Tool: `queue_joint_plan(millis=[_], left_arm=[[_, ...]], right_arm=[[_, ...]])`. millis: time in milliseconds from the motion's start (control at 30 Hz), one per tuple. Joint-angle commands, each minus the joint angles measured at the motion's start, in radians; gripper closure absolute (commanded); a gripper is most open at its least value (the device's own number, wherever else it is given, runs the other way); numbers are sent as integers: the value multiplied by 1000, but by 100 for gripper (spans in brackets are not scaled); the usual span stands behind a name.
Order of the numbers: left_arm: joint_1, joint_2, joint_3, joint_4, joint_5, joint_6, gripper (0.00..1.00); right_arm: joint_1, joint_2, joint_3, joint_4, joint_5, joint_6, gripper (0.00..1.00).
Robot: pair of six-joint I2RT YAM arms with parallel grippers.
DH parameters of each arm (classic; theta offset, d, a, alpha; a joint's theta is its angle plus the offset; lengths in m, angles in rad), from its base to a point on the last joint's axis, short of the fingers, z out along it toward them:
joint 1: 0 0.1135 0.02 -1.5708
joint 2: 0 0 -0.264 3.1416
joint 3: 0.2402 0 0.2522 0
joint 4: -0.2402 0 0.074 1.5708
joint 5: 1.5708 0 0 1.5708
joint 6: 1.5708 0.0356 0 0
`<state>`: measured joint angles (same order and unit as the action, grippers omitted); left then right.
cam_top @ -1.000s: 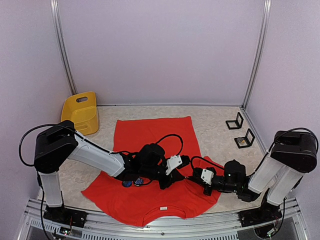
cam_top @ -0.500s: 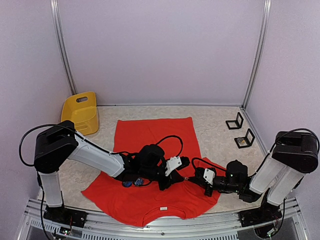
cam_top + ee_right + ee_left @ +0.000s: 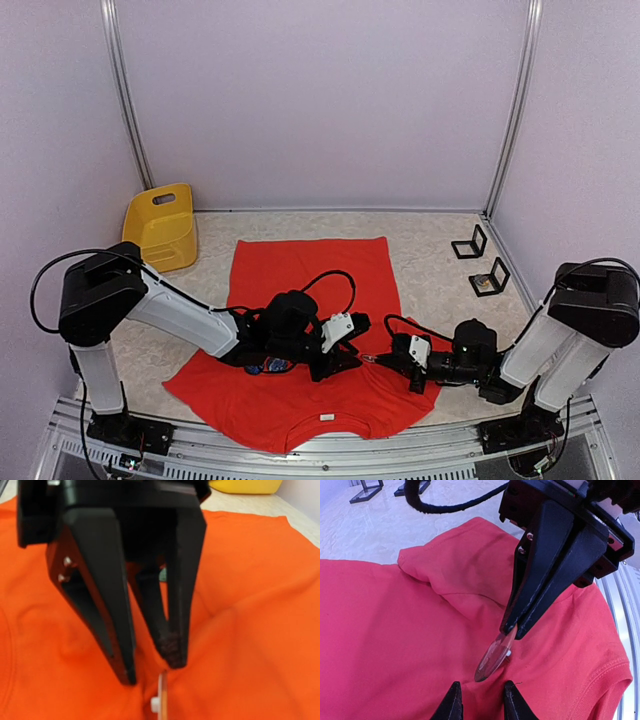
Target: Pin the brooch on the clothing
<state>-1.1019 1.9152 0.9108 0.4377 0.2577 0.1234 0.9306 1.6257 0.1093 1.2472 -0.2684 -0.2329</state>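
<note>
Next, I steady the brooch point(image 3: 510, 633) by its free edge point(image 3: 481, 675) with my left gripper while my right gripper, now pinching the brooch's rim, opens and moves nearer the post.
The clothing point(image 3: 300, 275), a red-orange T-shirt, lies flat on the table with its white neck label point(image 3: 326, 417) near the front. My right gripper point(image 3: 381, 357) is shut on the brooch point(image 3: 495, 655), a clear round disc held edge-on against the fabric. Its white post point(image 3: 155, 704) shows in the right wrist view, where the brooch point(image 3: 162, 696) rises from the bottom edge. My left gripper point(image 3: 480, 702) faces it from the other side, jaws slightly apart, with a raised fold of clothing point(image 3: 380, 645) between the tips. In the right wrist view the left gripper point(image 3: 150, 672) stands just above the brooch.
A yellow bin point(image 3: 160, 225) sits at the back left corner. Two small black stands point(image 3: 468, 243) point(image 3: 489, 277) are at the right by the wall. A small blue item point(image 3: 262, 367) lies on the shirt under the left arm. A black cable point(image 3: 335, 285) loops over the shirt.
My left gripper's jaws have parted a little, and the left arm has drawn slightly left. The right gripper stays shut on the brooch at the same spot.
</note>
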Motion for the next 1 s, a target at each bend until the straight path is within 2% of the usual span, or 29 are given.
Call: queue_joint_plan(millis=[0, 233, 600, 833, 967], left_arm=[[6, -46, -20, 72, 21, 28, 73], [2, -23, 6, 76, 16, 36, 73], [-3, -13, 19, 82, 17, 48, 87], [-4, -14, 19, 82, 38, 53, 100], [-4, -26, 12, 89, 51, 44, 100]], right_arm=[[-8, -36, 1, -8, -28, 17, 100], [-16, -64, 9, -32, -37, 25, 100], [-18, -75, 24, -54, -83, 8, 100], [-19, -81, 30, -74, -89, 2, 100], [-19, -79, 34, -89, -89, -1, 100]])
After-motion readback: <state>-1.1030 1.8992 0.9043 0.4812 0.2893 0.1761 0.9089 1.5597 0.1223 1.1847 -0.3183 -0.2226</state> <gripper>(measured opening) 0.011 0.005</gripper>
